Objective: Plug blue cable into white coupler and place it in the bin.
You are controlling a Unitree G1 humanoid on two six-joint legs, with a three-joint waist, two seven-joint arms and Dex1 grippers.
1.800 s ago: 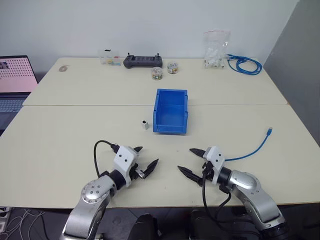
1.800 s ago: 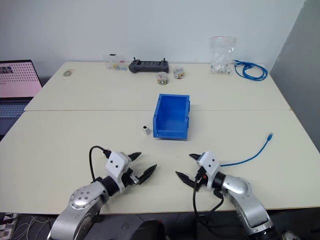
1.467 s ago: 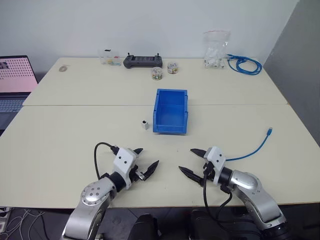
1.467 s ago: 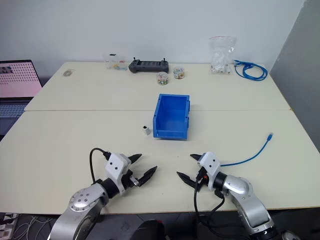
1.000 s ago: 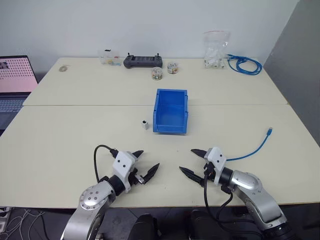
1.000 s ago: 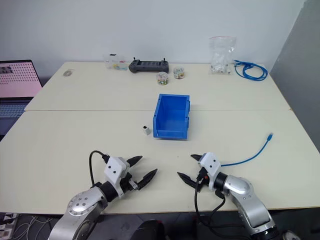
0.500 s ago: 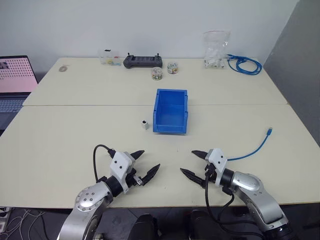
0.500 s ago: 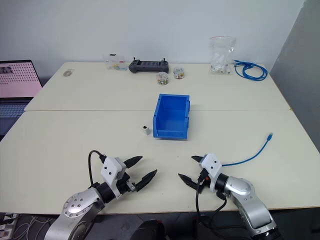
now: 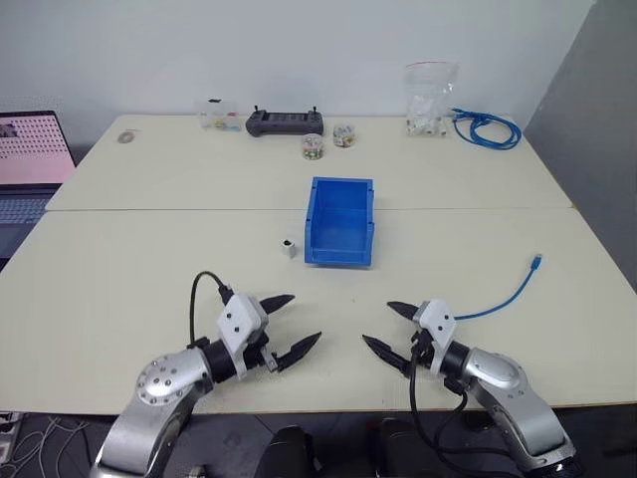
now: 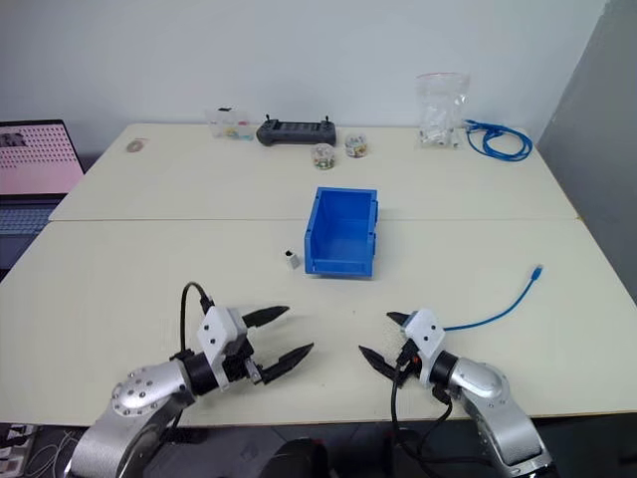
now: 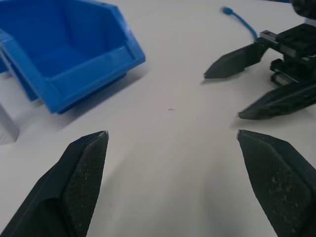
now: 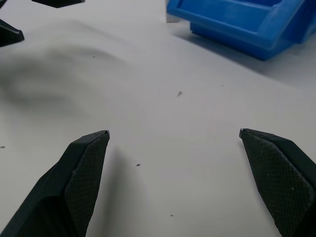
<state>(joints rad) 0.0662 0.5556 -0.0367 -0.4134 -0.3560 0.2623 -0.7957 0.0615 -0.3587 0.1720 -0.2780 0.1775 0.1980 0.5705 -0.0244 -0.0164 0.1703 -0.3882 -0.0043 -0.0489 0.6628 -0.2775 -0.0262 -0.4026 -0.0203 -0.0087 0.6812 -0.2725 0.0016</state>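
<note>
The blue cable's plug (image 9: 536, 262) lies clear of the bin, so my right gripper should keep swinging open toward the cable (image 9: 528, 279) behind the plug and close there.
The bin (image 9: 339, 257) is bright blue and stands empty at the table's middle, its low front toward me. The white coupler (image 9: 289, 247) sits on the table just left of the bin, and it shows again beside the bin wall (image 11: 64, 54) as the coupler (image 11: 6, 121). The blue cable (image 9: 508, 296) lies loose at the right, its plug end (image 9: 537, 262) pointing away. My left gripper (image 9: 306, 319) hovers open near the front edge, empty. Facing it, my right gripper (image 9: 376, 323) is open and empty, with the cable running off just to its right.
Along the back edge are a coiled blue cable bundle (image 9: 488, 129), a clear plastic bag (image 9: 430, 100), two small jars (image 9: 313, 146), a black controller (image 9: 285, 122) and a small clear box (image 9: 217, 117). A laptop (image 9: 30, 159) stands at far left. A seam crosses the table behind the bin.
My left gripper has risen a little and turned more toward the right, its elbow swinging out to the left. The right gripper has stayed about where it was. Both stayed open.
</note>
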